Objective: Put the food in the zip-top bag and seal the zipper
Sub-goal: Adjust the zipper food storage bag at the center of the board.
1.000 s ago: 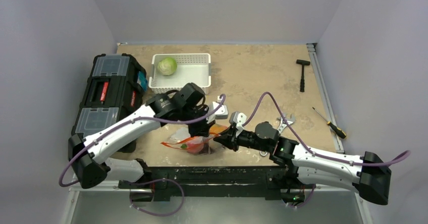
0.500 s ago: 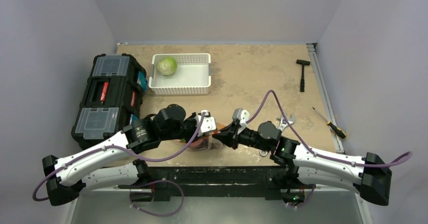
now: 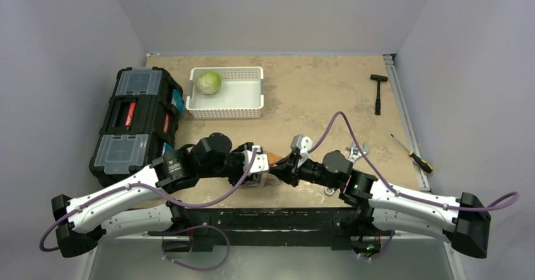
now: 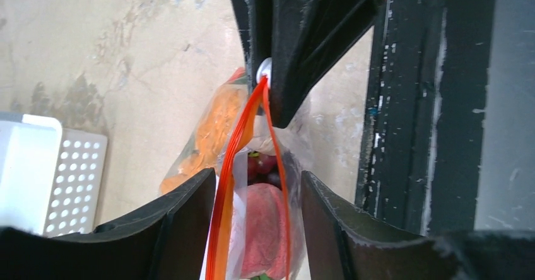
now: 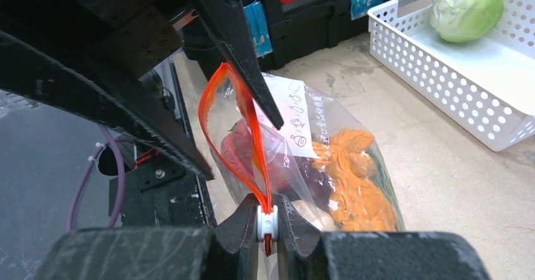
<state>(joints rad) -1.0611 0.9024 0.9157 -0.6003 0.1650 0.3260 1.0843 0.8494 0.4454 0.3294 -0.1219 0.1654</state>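
Note:
The orange-red zipper sticks out in a loop [image 5: 255,144] next to the white slider, so next my left gripper pinches the loop closed before my right gripper takes hold of the slider [image 5: 267,222] again.
The clear zip-top bag [image 5: 328,141] hangs between my two grippers near the table's front edge and also shows in the top view [image 3: 265,178]. It holds a pink peach [image 4: 265,229], dark red grapes [image 4: 262,163] and something orange and lumpy [image 5: 353,179]. Its orange-red zipper [image 5: 252,119] is partly parted in a loop. My right gripper [image 5: 267,214] is shut on the white slider [image 4: 264,70] at one end. My left gripper [image 4: 257,176] is open, one finger on each side of the bag's mouth. A green cabbage [image 3: 209,82] lies in the white basket [image 3: 243,106].
A black toolbox [image 3: 135,119] stands at the left, close to the left arm. A hammer [image 3: 378,91], a screwdriver [image 3: 411,154] and a silver wrench [image 3: 356,154] lie at the right. The black front rail [image 4: 404,135] runs just beside the bag.
The left arm has risen slightly and swung its open gripper round the bag's mouth. The right gripper has stayed shut on the slider and has shifted slightly.

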